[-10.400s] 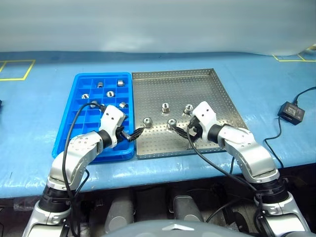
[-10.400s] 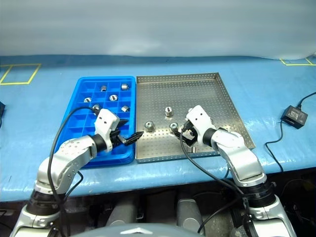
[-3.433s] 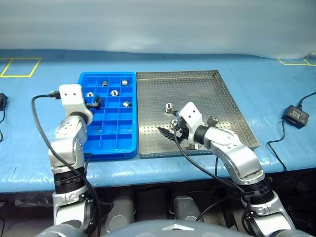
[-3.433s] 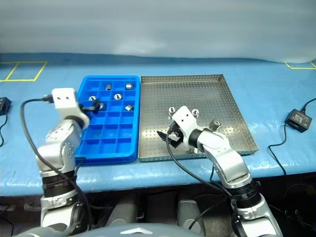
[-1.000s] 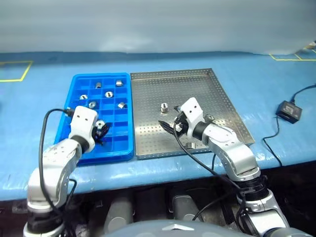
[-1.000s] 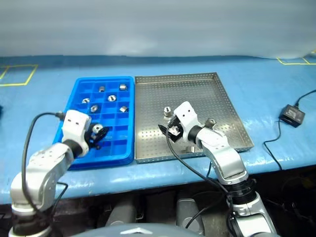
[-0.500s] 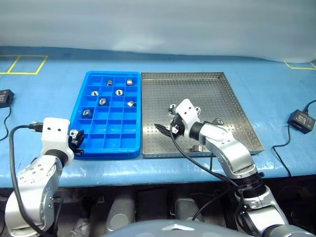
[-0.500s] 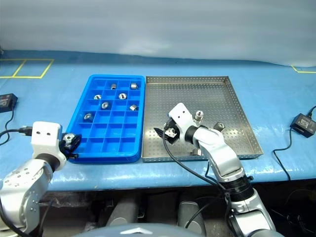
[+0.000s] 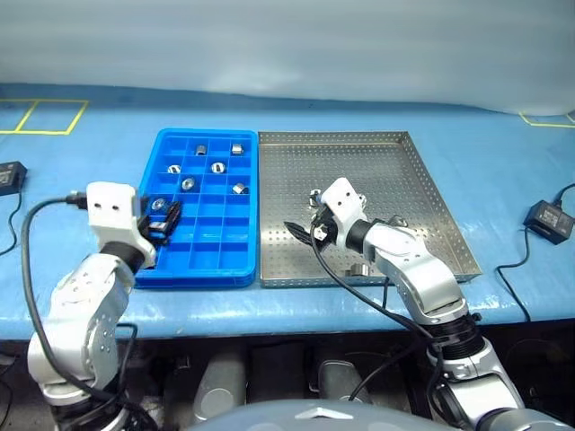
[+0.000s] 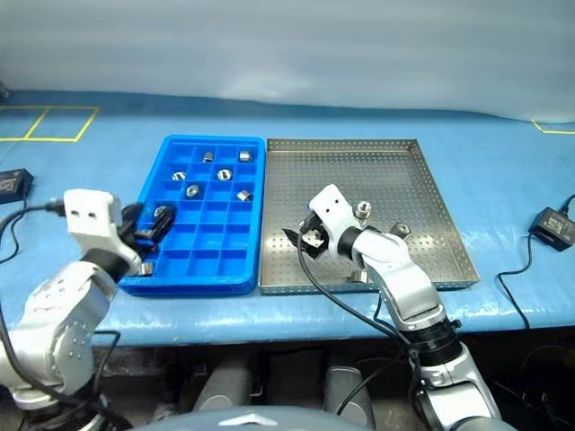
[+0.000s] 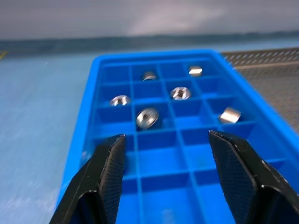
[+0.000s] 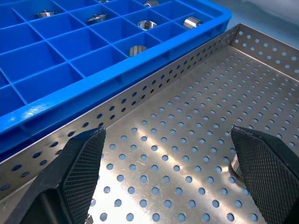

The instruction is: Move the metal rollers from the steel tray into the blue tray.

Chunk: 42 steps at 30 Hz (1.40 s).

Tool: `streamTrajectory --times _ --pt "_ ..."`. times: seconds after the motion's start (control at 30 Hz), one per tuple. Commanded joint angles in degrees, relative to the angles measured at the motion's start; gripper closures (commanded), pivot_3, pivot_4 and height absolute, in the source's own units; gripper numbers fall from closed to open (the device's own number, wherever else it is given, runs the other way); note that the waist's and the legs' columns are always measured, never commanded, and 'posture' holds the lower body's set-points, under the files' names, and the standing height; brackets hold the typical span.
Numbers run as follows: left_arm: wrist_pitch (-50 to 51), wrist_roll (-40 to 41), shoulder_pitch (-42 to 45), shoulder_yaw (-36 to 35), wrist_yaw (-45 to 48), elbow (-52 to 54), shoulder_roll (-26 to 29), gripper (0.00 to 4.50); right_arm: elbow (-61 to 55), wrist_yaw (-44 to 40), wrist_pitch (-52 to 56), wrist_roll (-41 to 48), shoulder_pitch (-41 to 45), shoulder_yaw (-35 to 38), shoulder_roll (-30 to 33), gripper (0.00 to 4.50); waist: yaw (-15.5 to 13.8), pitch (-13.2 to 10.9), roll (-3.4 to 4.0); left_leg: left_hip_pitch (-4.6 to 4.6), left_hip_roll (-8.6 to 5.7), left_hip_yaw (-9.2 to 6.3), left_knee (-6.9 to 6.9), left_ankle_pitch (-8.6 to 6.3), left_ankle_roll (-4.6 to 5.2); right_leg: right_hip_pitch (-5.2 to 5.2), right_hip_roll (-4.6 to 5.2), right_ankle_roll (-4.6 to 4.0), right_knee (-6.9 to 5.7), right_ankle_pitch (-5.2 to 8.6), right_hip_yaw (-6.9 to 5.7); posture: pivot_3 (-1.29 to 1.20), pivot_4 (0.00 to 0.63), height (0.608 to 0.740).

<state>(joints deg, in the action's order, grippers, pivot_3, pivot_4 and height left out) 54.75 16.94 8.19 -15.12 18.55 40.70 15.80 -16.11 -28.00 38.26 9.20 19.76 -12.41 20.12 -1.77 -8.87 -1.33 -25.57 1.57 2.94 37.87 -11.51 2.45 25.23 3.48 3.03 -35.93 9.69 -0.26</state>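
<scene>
The steel tray's roller (image 9: 314,197) nearest the blue tray stands clear of its neighbours, so my open left gripper should keep moving there until its fingers surround that roller.
The blue tray (image 9: 199,269) lies left of the steel tray (image 9: 422,180), the two touching. Several metal rollers (image 11: 147,117) sit in the blue tray's far cells. My left gripper (image 9: 167,218) hovers over that tray's left column. It is open, with nothing between its fingers (image 11: 112,163) in the left wrist view. One roller (image 9: 157,205) shows right beside its fingertips. My right gripper (image 9: 299,232) is open low over the steel tray's perforated floor (image 12: 187,140), near the blue tray's side. Four rollers (image 9: 396,221) remain around it in the steel tray.
Blue sheeting covers the table. A black power adapter (image 9: 548,218) with its cable lies at the right, and another black box (image 9: 9,175) at the left edge. Yellow tape squares (image 9: 45,115) mark the far corners.
My left gripper rose from the blue tray's near-left corner to above its left column and opened; the roller it held is no longer between its fingers. The right arm stayed put.
</scene>
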Motion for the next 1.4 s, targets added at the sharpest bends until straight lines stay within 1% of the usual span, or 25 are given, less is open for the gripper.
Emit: streamTrajectory --times 0.03,0.13,0.17,0.43,0.53,0.77,0.9,1.1,1.2,1.27,1.3,1.4 --pt "-6.66 -2.24 5.23 9.6 3.19 -8.27 2.6 1.44 -0.46 3.15 1.37 -1.76 1.25 1.38 -0.47 0.0 0.13 0.0 0.0 0.0 -0.06 0.01 0.0 0.01 0.0 0.0 -0.04 -0.01 0.0 0.0 0.0 0.02 0.15 0.74" --pt "-12.46 -6.1 11.33 17.01 4.4 -19.74 3.27 1.44 -0.84 4.97 2.73 -2.87 0.97 1.42 -0.69 0.0 0.29 0.0 0.0 0.0 -0.08 0.03 0.01 0.02 0.0 0.0 -0.07 -0.01 -0.02 0.01 -0.01 -0.01 0.15 0.74" --pt "-13.87 -6.24 13.35 18.23 5.07 -23.42 2.65 1.44 -1.57 5.0 2.95 -2.84 0.6 1.48 -0.56 0.0 0.52 0.0 0.0 0.0 -0.08 0.04 0.02 0.02 0.0 0.0 -0.08 -0.01 -0.01 0.01 0.0 -0.02 0.15 0.74" --pt "-24.57 -9.78 28.67 25.84 10.59 -53.3 -2.86 1.44 -8.67 5.68 4.83 -2.47 -3.09 3.03 0.99 0.0 2.36 0.0 0.01 -0.09 -0.09 0.11 -0.02 0.02 0.05 0.06 -0.09 -0.01 0.02 0.01 0.01 -0.12 0.15 0.74" --pt "-27.26 -11.31 31.88 27.74 12.83 -61.22 -3.95 1.44 -11.02 6.49 5.8 -2.42 -4.45 3.25 0.63 0.0 3.62 0.0 0.01 -0.09 -0.1 0.13 -0.01 0.01 0.06 0.06 -0.08 0.0 0.02 0.01 0.04 -0.17 0.15 0.74" --pt "-32.17 -13.42 37.02 27.73 14.25 -73.41 -5.84 1.44 -14.85 8.57 7.19 -2.32 -8.42 3.5 -0.25 0.0 6.82 -0.01 0.01 -0.09 -0.04 0.12 -0.01 0.0 0.07 0.14 -0.09 0.01 -0.03 0.01 0.11 -0.25 0.15 0.74" --pt "-34.68 -15.04 39.68 27.52 13.17 -79.46 -6.75 1.44 -15.66 9.46 7.43 -2.34 -9.71 3.6 -0.58 0.0 7.99 0.0 0.01 -0.07 0.03 0.12 0.0 0.0 0.07 0.14 -0.05 0.02 -0.04 0.0 0.13 -0.26 0.15 0.74" --pt "-35.94 -17.29 42.0 27.59 11.9 -85.56 -8.37 1.44 -15.55 10.34 7.45 -2.26 -10.2 3.15 -1.3 0.0 9.34 0.0 0.01 -0.08 0.02 0.11 -0.03 -0.01 0.09 0.14 -0.02 0.04 -0.04 -0.01 0.13 -0.27 0.15 0.74" --pt "-36.27 -17.46 42.4 26.79 11.21 -87.07 -9.06 2.03 -15.36 10.27 7.25 -2.21 -10.14 2.92 -1.6 0.0 9.66 0.0 0.01 -0.08 0.03 0.11 -0.02 -0.01 0.09 0.14 -0.02 0.05 -0.05 -0.02 0.13 -0.27 0.15 0.74" --pt "-36.37 -17.58 42.41 26.47 10.87 -87.45 -9.23 2.68 -15.01 10.25 7.11 -2.37 -10.08 2.8 -1.7 0.0 9.91 0.0 0.01 -0.08 0.05 0.11 -0.02 -0.01 0.09 0.14 -0.02 0.06 -0.05 -0.02 0.14 -0.27 0.15 0.74" --pt "-36.27 -17.71 42.32 26.51 10.89 -87.43 -9.24 2.86 -14.89 10.25 7.07 -2.43 -10.06 2.77 -1.74 0.0 10.02 0.0 0.01 -0.08 0.06 0.11 -0.03 -0.01 0.09 0.14 -0.02 0.06 -0.05 -0.02 0.14 -0.26 0.15 0.74" --pt "-36.02 -17.82 41.82 26.58 11.3 -86.86 -9.1 2.86 -14.51 10.17 7.0 -2.46 -9.85 2.75 -1.83 0.0 10.25 0.0 0.01 -0.08 0.07 0.11 -0.02 -0.01 0.09 0.14 -0.01 0.07 -0.05 -0.03 0.15 -0.26 0.15 0.74"
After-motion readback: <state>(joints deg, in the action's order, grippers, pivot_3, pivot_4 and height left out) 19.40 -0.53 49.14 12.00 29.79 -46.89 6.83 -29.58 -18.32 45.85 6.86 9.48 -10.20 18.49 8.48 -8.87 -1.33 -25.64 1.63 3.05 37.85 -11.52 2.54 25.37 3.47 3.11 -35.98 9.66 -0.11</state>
